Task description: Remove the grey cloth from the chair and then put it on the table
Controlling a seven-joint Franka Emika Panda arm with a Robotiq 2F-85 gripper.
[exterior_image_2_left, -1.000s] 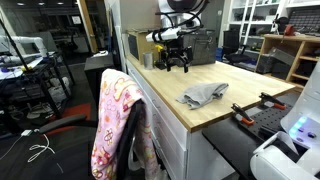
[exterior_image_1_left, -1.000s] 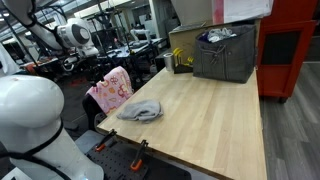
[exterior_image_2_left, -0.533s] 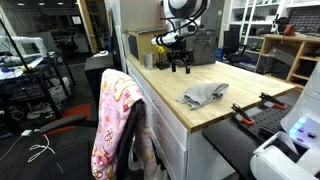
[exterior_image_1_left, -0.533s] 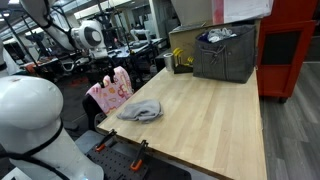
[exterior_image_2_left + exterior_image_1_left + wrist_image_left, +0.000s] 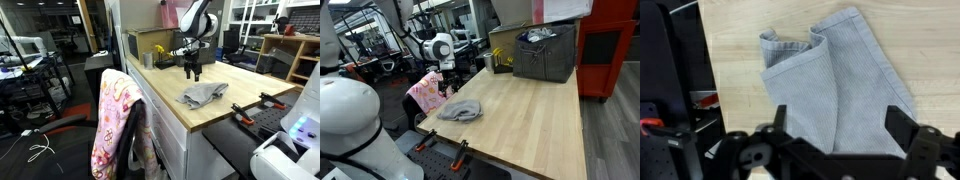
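The grey cloth (image 5: 462, 111) is bunched up by loose overlapping folds (image 5: 804, 55), so it will stretch out longer when I pull it, and its other end will stay about where it is on the table.
The grey cloth (image 5: 460, 110) lies crumpled on the light wooden table (image 5: 525, 115) near its edge, and shows in both exterior views (image 5: 203, 96). My gripper (image 5: 444, 86) hangs above the table close to the cloth; an exterior view (image 5: 193, 72) shows it just behind the cloth, pointing down. In the wrist view the cloth (image 5: 830, 80) lies folded directly below the gripper (image 5: 837, 122), whose two fingers stand wide apart with nothing between them. The chair (image 5: 115, 125) beside the table carries a pink flowered cloth (image 5: 430, 90).
A grey fabric bin (image 5: 545, 55) and a yellow-black item (image 5: 501, 60) stand at the table's far end. Clamps (image 5: 458, 150) grip the table edge near the cloth. A white robot body (image 5: 355, 125) fills the foreground. Red cabinet (image 5: 610, 50) beyond the table.
The arm has swung across the table toward the grey cloth and now hangs over it. The cloth and the chair have not moved.
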